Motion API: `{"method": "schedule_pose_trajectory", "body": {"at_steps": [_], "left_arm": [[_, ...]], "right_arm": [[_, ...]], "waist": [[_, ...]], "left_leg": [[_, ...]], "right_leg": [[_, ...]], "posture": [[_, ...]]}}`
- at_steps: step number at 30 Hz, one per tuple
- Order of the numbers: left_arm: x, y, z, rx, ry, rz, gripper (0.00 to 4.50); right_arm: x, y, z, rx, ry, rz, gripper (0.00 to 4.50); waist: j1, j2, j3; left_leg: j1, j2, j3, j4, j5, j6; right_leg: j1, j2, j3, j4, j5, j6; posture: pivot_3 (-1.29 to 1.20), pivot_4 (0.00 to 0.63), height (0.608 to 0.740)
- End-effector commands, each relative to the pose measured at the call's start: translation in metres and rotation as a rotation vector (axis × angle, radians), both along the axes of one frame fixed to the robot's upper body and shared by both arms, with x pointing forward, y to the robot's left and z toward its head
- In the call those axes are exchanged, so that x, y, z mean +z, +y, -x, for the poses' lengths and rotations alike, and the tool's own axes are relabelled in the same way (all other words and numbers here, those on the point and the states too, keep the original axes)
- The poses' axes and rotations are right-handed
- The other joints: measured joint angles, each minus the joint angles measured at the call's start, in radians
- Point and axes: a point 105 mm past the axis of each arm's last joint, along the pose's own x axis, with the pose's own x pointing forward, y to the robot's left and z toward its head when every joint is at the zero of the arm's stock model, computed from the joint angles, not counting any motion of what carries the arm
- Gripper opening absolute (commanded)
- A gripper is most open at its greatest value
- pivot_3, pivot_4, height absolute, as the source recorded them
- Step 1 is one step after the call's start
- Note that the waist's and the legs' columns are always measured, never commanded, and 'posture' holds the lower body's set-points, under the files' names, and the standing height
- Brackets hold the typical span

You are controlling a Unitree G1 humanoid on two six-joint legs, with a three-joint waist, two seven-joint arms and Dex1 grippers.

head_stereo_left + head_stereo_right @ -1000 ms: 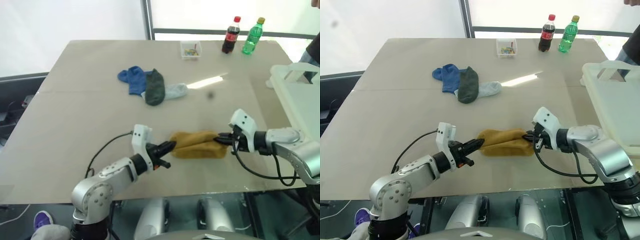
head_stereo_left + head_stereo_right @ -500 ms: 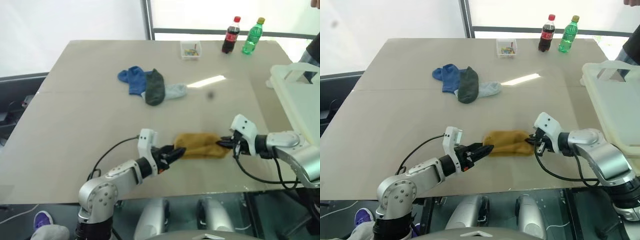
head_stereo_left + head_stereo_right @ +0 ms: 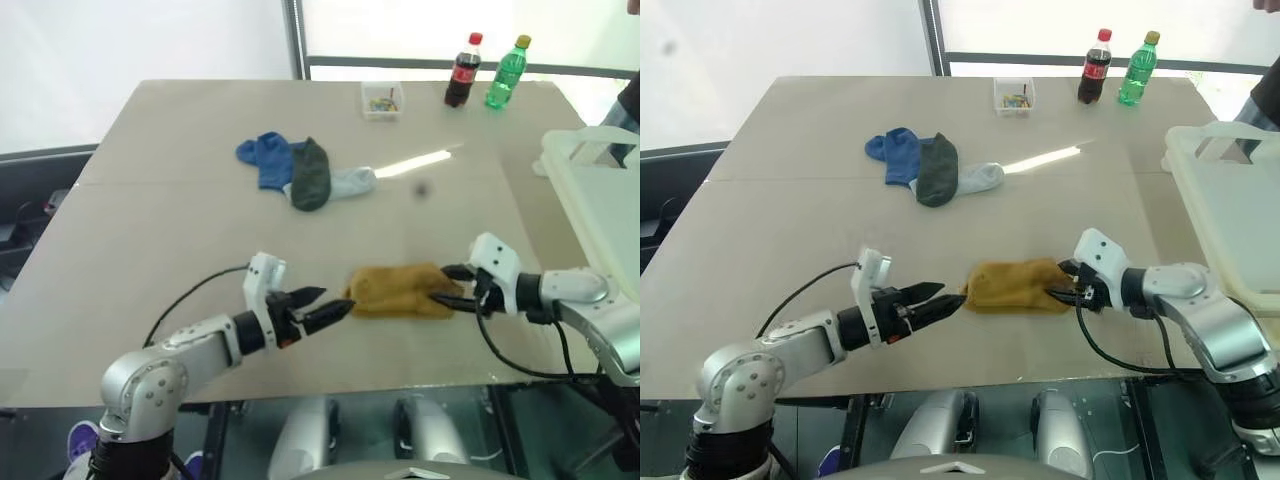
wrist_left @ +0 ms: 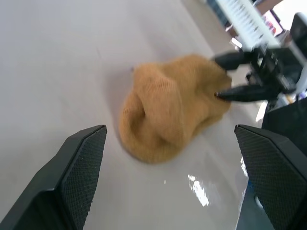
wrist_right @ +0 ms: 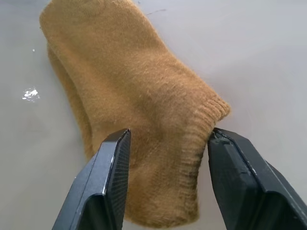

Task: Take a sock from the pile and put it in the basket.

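The mustard yellow sock's toe end (image 3: 363,290) is lying limp and flat, so I expect the sock (image 3: 402,291) to bend back toward its cuff when the robot's left gripper folds it.
A mustard yellow sock (image 3: 400,290) lies bunched on the table near the front edge, apart from the pile (image 3: 305,172) of blue, dark green and pale socks farther back. My left gripper (image 3: 332,302) is open just left of the sock's toe end, with a small gap to it and holding nothing. My right gripper (image 3: 442,284) is open at the cuff end, one finger (image 5: 108,187) on each side of the ribbed cuff (image 5: 201,129). The white basket (image 3: 600,190) stands at the table's right edge.
At the table's far edge stand a small clear box (image 3: 382,99), a cola bottle (image 3: 461,70) and a green bottle (image 3: 505,72). A person's dark sleeve (image 3: 630,100) shows behind the basket. Bare tabletop (image 3: 180,230) lies between the pile and my arms.
Both grippers have opened and let go of the mustard sock. The left one drew back to the left, off the toe end. The sock now rests bunched on the table.
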Motion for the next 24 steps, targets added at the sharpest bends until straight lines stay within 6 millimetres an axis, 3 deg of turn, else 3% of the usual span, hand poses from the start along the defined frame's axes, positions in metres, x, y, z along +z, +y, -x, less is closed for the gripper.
{"method": "schedule_pose_trajectory", "body": {"at_steps": [1, 7, 12, 15, 18, 21, 24], "left_arm": [[0.017, -0.003, -0.002, -0.039, -0.042, 0.078, 4.50], [0.011, -0.007, -0.011, -0.016, -0.027, 0.065, 4.50], [0.010, -0.007, -0.013, -0.029, -0.037, 0.030, 4.50], [0.008, -0.005, -0.014, -0.051, -0.033, -0.013, 4.50], [0.004, -0.005, -0.016, -0.064, -0.018, -0.046, 4.50], [-0.015, -0.011, -0.014, -0.115, 0.051, -0.156, 4.50], [-0.026, -0.019, -0.009, -0.166, 0.143, -0.176, 4.50]], "right_arm": [[0.029, -0.008, 0.004, 0.006, -0.118, -0.051, 2.27], [0.036, -0.017, 0.009, -0.025, -0.164, -0.089, 2.27], [0.037, -0.003, 0.020, 0.041, -0.152, -0.170, 0.06], [0.017, 0.015, 0.016, 0.065, -0.141, -0.177, 0.06], [0.001, 0.020, 0.010, 0.064, -0.141, -0.152, 0.06], [-0.020, 0.020, 0.005, 0.067, -0.129, -0.088, 0.06], [-0.027, 0.024, 0.005, 0.089, -0.128, -0.066, 0.06]], "waist": [[-0.001, 0.000, 0.000], [-0.003, 0.000, 0.000], [-0.003, 0.000, 0.000], [-0.003, 0.000, 0.000], [-0.004, 0.000, 0.000], [-0.001, 0.000, 0.000], [0.000, 0.000, 0.000]], "left_leg": [[0.000, 0.000, 0.000, 0.000, 0.000, 0.000], [0.000, 0.000, 0.000, 0.000, 0.000, 0.000], [0.000, 0.000, 0.000, 0.000, 0.000, 0.000], [0.001, 0.001, 0.000, 0.000, 0.000, 0.000], [0.001, 0.001, 0.000, 0.000, 0.000, 0.000], [0.001, 0.000, 0.001, 0.000, 0.000, -0.001], [0.001, -0.001, 0.000, 0.000, 0.002, -0.004]], "right_leg": [[0.000, 0.000, 0.000, 0.000, 0.000, 0.000], [0.000, 0.001, 0.000, 0.000, 0.000, 0.000], [0.000, 0.001, 0.001, 0.000, 0.000, 0.000], [0.000, 0.001, 0.000, 0.000, 0.000, 0.000], [0.000, 0.002, 0.000, 0.000, 0.000, 0.000], [0.000, 0.001, 0.001, 0.000, 0.000, 0.000], [0.000, 0.001, 0.001, 0.000, 0.000, 0.000]], "posture": [[0.00, 0.150, 0.732], [0.00, 0.150, 0.732], [0.00, 0.150, 0.732], [0.00, 0.150, 0.732], [0.00, 0.150, 0.732], [0.00, 0.150, 0.732], [0.00, 0.150, 0.732]]}}
